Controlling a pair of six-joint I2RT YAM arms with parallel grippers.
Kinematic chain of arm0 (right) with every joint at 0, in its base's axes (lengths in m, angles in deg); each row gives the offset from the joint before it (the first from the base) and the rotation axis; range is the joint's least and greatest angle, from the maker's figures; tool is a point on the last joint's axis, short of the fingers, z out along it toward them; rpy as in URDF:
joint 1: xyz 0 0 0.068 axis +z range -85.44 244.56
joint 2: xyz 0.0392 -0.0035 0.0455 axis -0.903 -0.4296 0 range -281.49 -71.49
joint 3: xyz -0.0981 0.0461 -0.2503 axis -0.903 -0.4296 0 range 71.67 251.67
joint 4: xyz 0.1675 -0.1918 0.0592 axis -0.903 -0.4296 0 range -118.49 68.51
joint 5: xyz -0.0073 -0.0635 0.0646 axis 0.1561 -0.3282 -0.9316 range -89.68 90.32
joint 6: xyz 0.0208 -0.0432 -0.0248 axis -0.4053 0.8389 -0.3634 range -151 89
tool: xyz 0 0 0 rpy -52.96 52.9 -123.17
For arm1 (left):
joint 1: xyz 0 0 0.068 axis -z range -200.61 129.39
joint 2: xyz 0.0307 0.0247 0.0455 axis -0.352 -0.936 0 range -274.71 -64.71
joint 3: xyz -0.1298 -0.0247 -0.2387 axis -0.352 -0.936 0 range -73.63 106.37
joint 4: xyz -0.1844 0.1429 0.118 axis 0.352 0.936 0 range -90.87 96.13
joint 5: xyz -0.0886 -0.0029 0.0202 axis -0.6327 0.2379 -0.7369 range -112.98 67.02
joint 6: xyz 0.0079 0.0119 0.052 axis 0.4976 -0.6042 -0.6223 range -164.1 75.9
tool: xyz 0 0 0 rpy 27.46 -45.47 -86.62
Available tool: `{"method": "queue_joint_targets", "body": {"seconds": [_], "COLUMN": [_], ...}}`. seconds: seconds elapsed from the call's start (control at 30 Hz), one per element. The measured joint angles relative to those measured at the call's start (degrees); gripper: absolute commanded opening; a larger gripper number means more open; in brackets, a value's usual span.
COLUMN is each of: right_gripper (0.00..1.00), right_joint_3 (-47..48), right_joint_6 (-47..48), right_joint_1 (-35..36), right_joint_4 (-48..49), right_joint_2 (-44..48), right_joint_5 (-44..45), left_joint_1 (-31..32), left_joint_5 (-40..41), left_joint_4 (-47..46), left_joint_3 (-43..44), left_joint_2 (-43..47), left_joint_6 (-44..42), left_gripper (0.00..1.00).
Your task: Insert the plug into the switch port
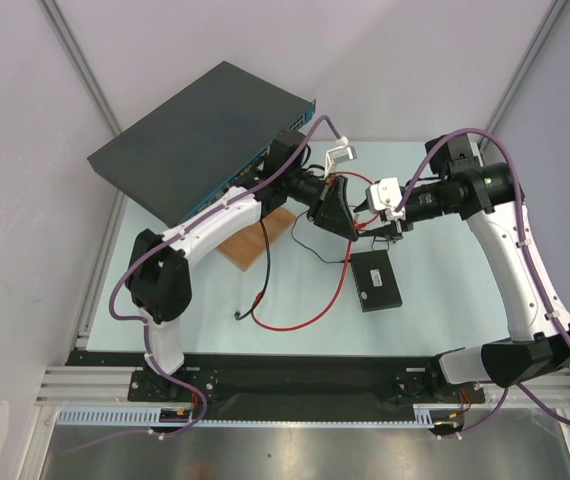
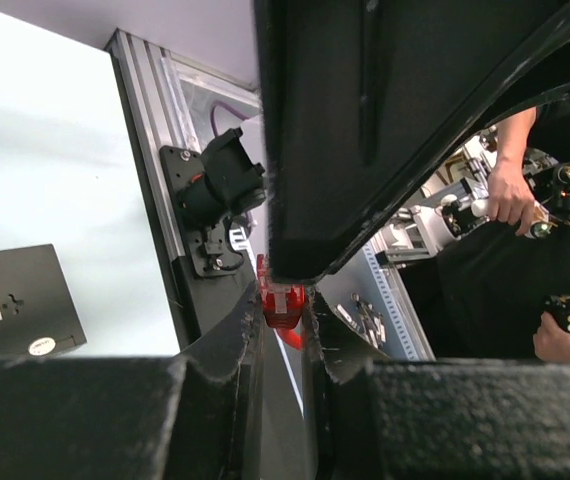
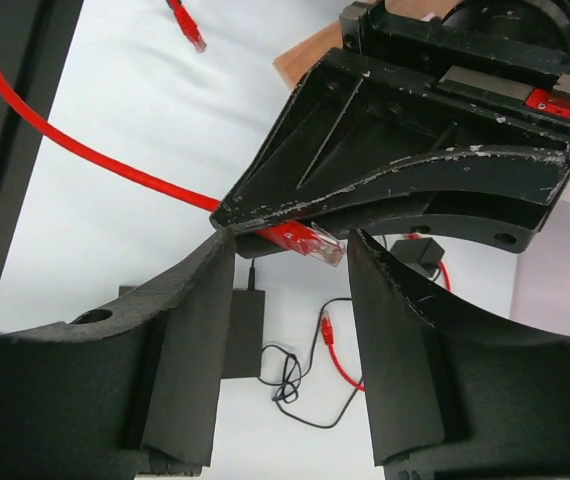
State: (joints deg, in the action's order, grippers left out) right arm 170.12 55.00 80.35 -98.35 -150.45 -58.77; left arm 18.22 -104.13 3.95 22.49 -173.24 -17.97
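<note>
The plug's clear tip (image 3: 326, 246) faces back along my left gripper's fingers, so my right gripper should hold the plug while my left gripper grabs the red cable (image 3: 187, 195) behind the plug.
My left gripper (image 1: 343, 222) is shut on the red plug (image 2: 283, 306), held between its fingertips in the left wrist view. In the right wrist view the plug (image 3: 310, 241) sticks out of the left gripper with its clear tip free. It lies between the spread fingers of my right gripper (image 3: 290, 248), which is open and does not grip it. My right gripper (image 1: 392, 230) hovers high above the small black box (image 1: 378, 280) with the white label, which lies flat on the table. The box also shows in the left wrist view (image 2: 15, 300). Its port is not visible.
The red cable (image 1: 295, 322) loops over the table in front of the grippers. The large dark rack unit (image 1: 200, 135) stands at the back left, resting on a wooden board (image 1: 255, 240). A little black cube (image 3: 425, 250), thin black wire (image 3: 305, 385) and another red plug (image 3: 325, 330) lie below.
</note>
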Motion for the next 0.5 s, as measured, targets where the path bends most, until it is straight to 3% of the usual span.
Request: {"method": "queue_joint_targets", "body": {"seconds": [0.2, 0.5], "right_gripper": [0.52, 0.41], "right_joint_3": [-0.22, -0.98], "right_joint_6": [0.37, 2.75], "right_joint_1": [0.57, 1.88], "right_joint_4": [-0.24, -0.22], "right_joint_2": [-0.33, -0.35], "right_joint_5": [0.81, 2.4], "left_joint_1": [0.63, 1.01], "left_joint_5": [0.0, -0.09], "left_joint_4": [7.52, 10.73], "left_joint_3": [1.51, 1.62], "left_joint_2": [-0.04, -0.24], "left_joint_6": [-5.95, -8.48], "left_gripper": [0.09, 0.09]}}
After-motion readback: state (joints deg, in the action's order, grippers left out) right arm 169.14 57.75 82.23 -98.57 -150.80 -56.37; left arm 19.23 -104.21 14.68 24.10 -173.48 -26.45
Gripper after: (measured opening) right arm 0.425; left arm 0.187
